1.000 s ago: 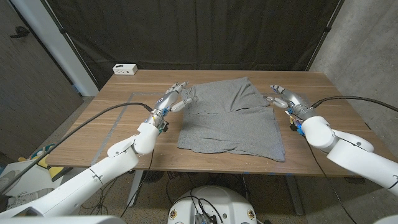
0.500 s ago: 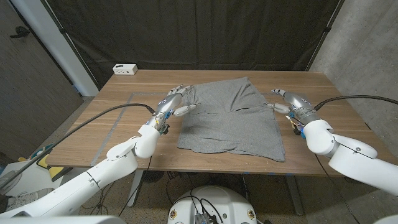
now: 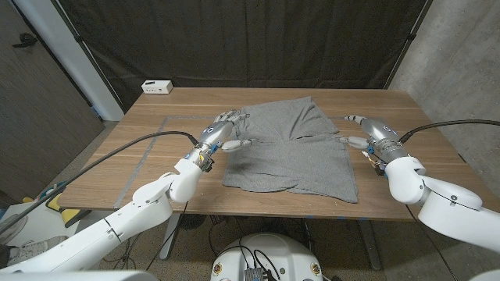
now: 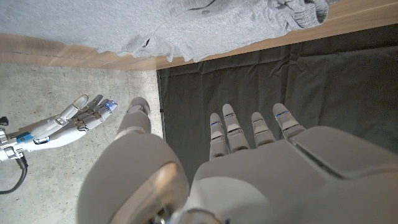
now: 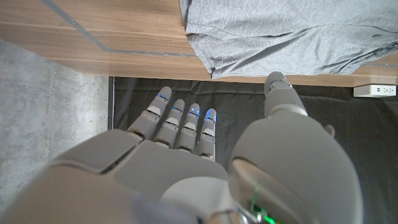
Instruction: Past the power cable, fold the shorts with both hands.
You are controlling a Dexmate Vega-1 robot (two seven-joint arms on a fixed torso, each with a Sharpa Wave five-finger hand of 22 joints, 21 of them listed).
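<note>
My gripper will bend the shorts' near part (image 3: 291, 169) up when it lifts the shorts' corners, while their far part stays flat, because a crease (image 3: 300, 139) runs across the grey shorts.
The grey shorts (image 3: 291, 150) lie spread in the middle of the wooden table (image 3: 117, 168), with both legs pointing right. My left hand (image 3: 223, 133) hovers at their left edge, fingers apart and holding nothing. My right hand (image 3: 372, 131) is a little off the cloth's right edge, also open and empty. In the left wrist view my left hand (image 4: 261, 168) shows straight fingers (image 4: 231, 130) with the shorts (image 4: 186, 25) beyond, and my right hand (image 4: 65, 123) appears farther off. In the right wrist view my right hand (image 5: 186, 168) points at the shorts (image 5: 298, 31).
A white power strip (image 3: 157, 87) sits at the table's far left corner, also seen as the power strip (image 5: 375, 91) in the right wrist view. Tape lines (image 3: 152, 144) mark the table's left half. A black curtain hangs behind the table.
My right hand has drawn away from the shorts' right edge, out to the right. My left hand has slid a little nearer along the left edge.
</note>
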